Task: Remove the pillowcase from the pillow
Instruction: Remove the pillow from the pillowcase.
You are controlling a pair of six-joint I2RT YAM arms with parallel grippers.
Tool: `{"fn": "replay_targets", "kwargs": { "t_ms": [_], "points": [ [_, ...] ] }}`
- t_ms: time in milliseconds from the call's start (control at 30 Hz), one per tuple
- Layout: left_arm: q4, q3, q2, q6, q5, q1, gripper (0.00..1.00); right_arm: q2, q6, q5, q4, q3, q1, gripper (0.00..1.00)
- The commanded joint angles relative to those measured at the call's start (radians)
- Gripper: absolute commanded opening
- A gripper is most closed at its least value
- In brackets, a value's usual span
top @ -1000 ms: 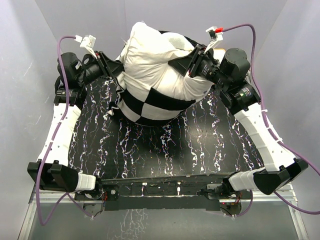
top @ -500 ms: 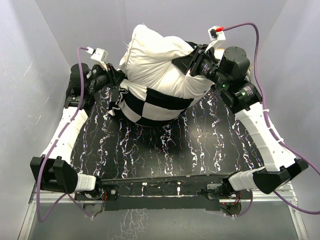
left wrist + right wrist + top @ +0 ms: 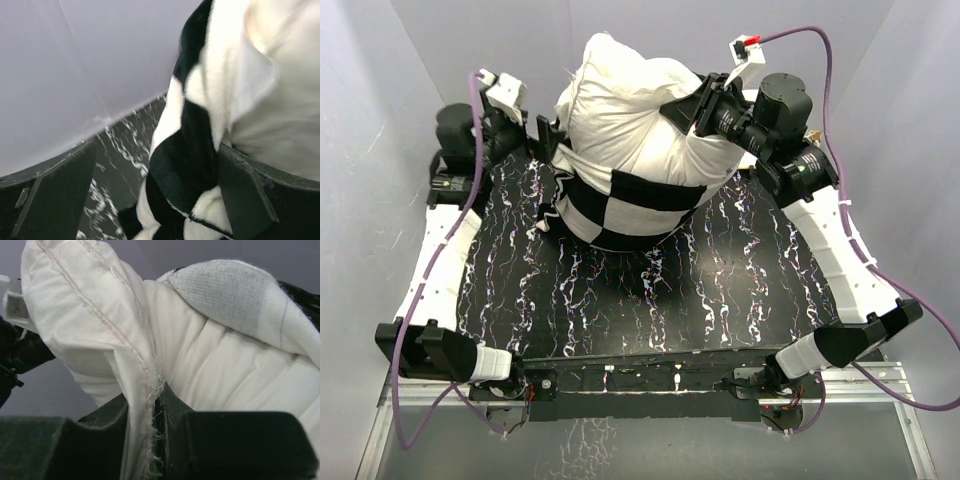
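Observation:
I should back my left gripper off and use it to take the pillow's frayed seam (image 3: 145, 362) next to my right gripper, because the pillowcase (image 3: 184, 147) hangs between my left gripper's open fingers.
The plump white pillow (image 3: 630, 110) stands on end at the back of the table, its upper half bare. The black and cream checkered pillowcase (image 3: 620, 205) wraps only its lower half and bunches on the table. My right gripper (image 3: 685, 110) is shut on the pillow's frayed seam edge (image 3: 145, 365) and holds it up. My left gripper (image 3: 542, 135) stands open just left of the pillow. In the left wrist view the pillowcase (image 3: 185, 150) hangs between the spread fingers (image 3: 55, 190), nearer the right one and not pinched.
The black table top with white marbling (image 3: 650, 300) stretches toward the arm bases. Grey walls (image 3: 380, 150) close in on the left, back and right. Purple cables (image 3: 830, 80) loop over both wrists.
My left gripper has opened, let go of the pillowcase and drawn back a little to the left. The right gripper has shifted slightly toward the back, still shut on the pillow.

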Motion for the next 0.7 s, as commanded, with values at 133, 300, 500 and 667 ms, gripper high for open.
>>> {"fn": "replay_targets", "kwargs": {
  "t_ms": [133,300,500,667],
  "points": [
    [-0.335,0.424,-0.077,0.249,0.197,0.015,0.97,0.099,-0.045,0.013,0.103,0.164,0.051,0.08],
    [-0.165,0.349,-0.177,0.291,0.157,0.015,0.97,0.244,-0.113,0.100,0.021,0.347,0.210,0.08],
    [-0.366,0.445,-0.144,0.439,0.384,0.014,0.97,0.292,-0.156,-0.020,0.088,0.346,0.332,0.08],
    [-0.686,0.630,0.000,0.647,0.379,0.015,0.97,0.291,-0.152,-0.215,0.151,0.297,0.342,0.08]
  ]
}}
